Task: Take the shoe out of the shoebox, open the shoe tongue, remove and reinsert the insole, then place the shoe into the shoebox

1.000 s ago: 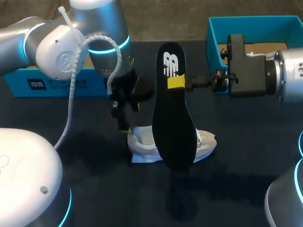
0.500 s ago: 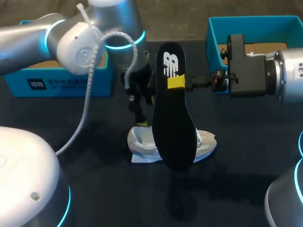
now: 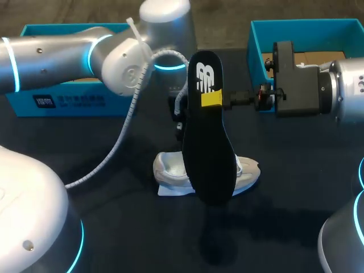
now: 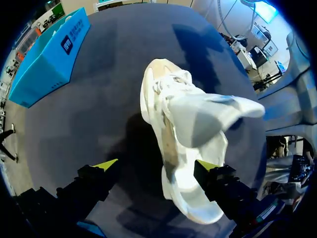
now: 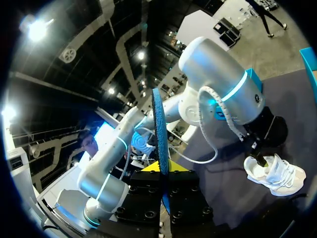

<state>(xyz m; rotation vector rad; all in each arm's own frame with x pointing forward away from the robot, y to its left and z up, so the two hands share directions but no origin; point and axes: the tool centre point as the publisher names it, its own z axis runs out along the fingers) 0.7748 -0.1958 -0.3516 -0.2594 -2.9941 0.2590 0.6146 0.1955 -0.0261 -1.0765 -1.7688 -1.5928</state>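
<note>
The tongue [image 4: 210, 115] sticks up and out from the shoe's opening [image 4: 187, 176], so I expect the tongue to stay up when I turn the white shoe.
A white shoe [image 3: 169, 170] lies on the dark table, its middle hidden behind the insole. The black insole [image 3: 207, 142] hangs upright over it, with my right gripper [image 3: 212, 99] shut on its upper part. In the right wrist view the insole [image 5: 159, 129] shows edge-on between the shut fingers [image 5: 165, 174], and the shoe [image 5: 275, 173] lies ahead on the table. My left arm [image 3: 131, 57] reaches in above the shoe, its hand partly hidden behind the insole. In the left wrist view my left gripper [image 4: 157, 166] stands open above the shoe [image 4: 181, 134], touching nothing.
An open blue shoebox [image 3: 259, 42] stands at the back right behind my right arm. A second blue box [image 3: 62, 99] stands at the back left; the blue box [image 4: 47, 59] in the left wrist view is the back right one.
My left arm has swung to the right, from beside the shoe's heel to over the shoe, and its hand now sits partly behind the insole. The right arm and insole have not moved.
</note>
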